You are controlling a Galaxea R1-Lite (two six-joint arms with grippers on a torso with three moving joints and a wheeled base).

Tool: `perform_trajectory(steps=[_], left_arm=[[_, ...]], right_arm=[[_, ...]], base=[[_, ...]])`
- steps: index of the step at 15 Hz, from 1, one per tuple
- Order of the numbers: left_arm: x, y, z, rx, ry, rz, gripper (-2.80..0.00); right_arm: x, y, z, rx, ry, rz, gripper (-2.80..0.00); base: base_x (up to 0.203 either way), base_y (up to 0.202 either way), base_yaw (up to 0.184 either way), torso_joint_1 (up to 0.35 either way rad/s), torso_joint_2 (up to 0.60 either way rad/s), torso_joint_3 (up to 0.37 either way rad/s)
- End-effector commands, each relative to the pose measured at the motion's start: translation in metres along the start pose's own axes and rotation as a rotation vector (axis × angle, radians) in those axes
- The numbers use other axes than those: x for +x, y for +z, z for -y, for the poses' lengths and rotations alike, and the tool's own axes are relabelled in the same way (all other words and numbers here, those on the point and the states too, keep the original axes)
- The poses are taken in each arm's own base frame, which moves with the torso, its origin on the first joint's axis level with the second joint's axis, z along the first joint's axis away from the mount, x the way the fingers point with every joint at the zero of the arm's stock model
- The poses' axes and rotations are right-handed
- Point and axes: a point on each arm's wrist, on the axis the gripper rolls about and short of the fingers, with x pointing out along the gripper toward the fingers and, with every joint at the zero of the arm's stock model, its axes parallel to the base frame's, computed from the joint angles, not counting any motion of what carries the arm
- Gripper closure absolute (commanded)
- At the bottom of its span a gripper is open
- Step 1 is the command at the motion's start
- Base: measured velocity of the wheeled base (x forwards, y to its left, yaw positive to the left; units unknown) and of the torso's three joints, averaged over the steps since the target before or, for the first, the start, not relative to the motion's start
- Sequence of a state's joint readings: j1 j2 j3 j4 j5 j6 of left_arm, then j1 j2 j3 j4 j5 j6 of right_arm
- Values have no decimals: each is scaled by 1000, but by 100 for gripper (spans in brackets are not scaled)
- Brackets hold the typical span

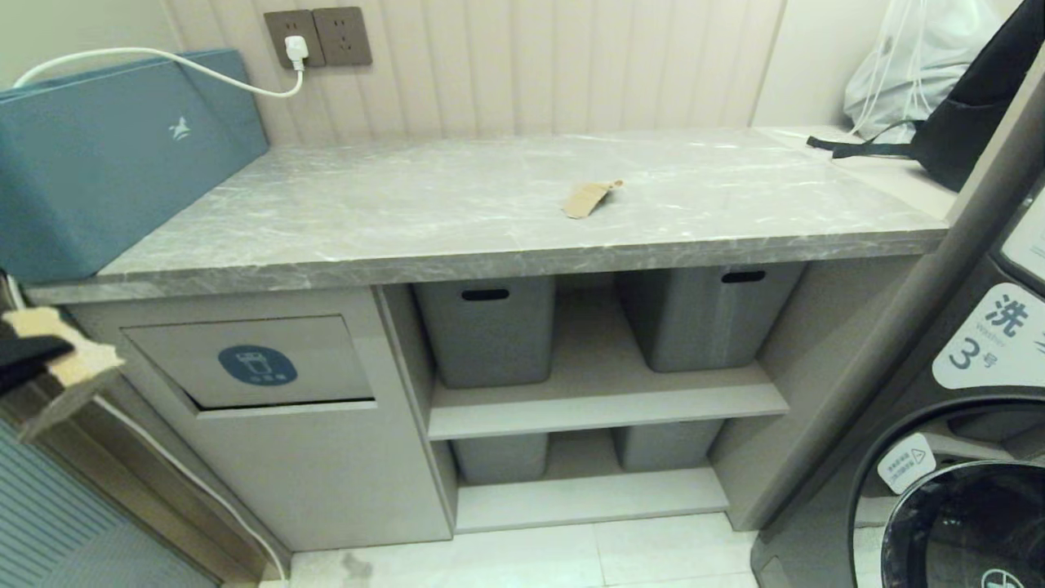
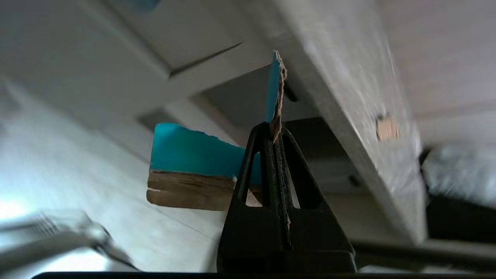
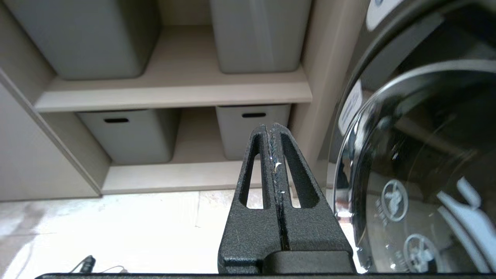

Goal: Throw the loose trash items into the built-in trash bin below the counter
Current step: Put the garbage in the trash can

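The teal scrap sticks out past the robot's fingers, clear of the counter's edge, so the left gripper should go on moving toward the bin flap (image 1: pixel 250 363) until the scrap goes in.
My left gripper (image 2: pixel 274 130) is shut on a teal scrap with a tan underside (image 2: pixel 192 155). In the head view that gripper (image 1: pixel 51 356) pokes in at the far left edge, below counter height and left of the built-in trash bin flap (image 1: pixel 326 359) with its blue oval sticker (image 1: pixel 257 365). The held scrap (image 1: pixel 80 361) shows its tan side there. A plain tan scrap (image 1: pixel 588 198) lies on the grey marble counter (image 1: pixel 392 212), right of its middle, and appears blurred in the left wrist view too (image 2: pixel 386 127). My right gripper (image 3: pixel 273 128) is shut and empty, well above the floor.
A large teal box (image 1: pixel 106 155) stands on the counter's left end, with a white cable (image 1: pixel 163 59) running over it to a wall socket. Grey tubs (image 1: pixel 488 327) (image 1: pixel 706 314) fill the beige shelves. A washing machine (image 1: pixel 963 457) stands at the right, and a black bag (image 1: pixel 971 122) lies at the back right.
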State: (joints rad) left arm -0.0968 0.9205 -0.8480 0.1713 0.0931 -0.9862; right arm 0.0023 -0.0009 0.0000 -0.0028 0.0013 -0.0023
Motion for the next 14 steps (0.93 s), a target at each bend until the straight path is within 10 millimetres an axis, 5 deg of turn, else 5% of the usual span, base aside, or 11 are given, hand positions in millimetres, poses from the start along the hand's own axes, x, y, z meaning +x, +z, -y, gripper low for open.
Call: perform_trajectory(steps=[1,7,14], left_arm=[[-12,-9,-17,-262,50,6,0],[38,-31,-51,-385,207,-2,0],[144,-12,-86,-456,253,113,0]], right_arm=[[0,0,0,-1,1,1,0],[0,0,0,-1,1,1,0],[0,0,0,2,1,1,0]], base=[[0,0,0,-196,475,278],[0,0,0,-174,464,290],[0,0,0,-108,371,255]])
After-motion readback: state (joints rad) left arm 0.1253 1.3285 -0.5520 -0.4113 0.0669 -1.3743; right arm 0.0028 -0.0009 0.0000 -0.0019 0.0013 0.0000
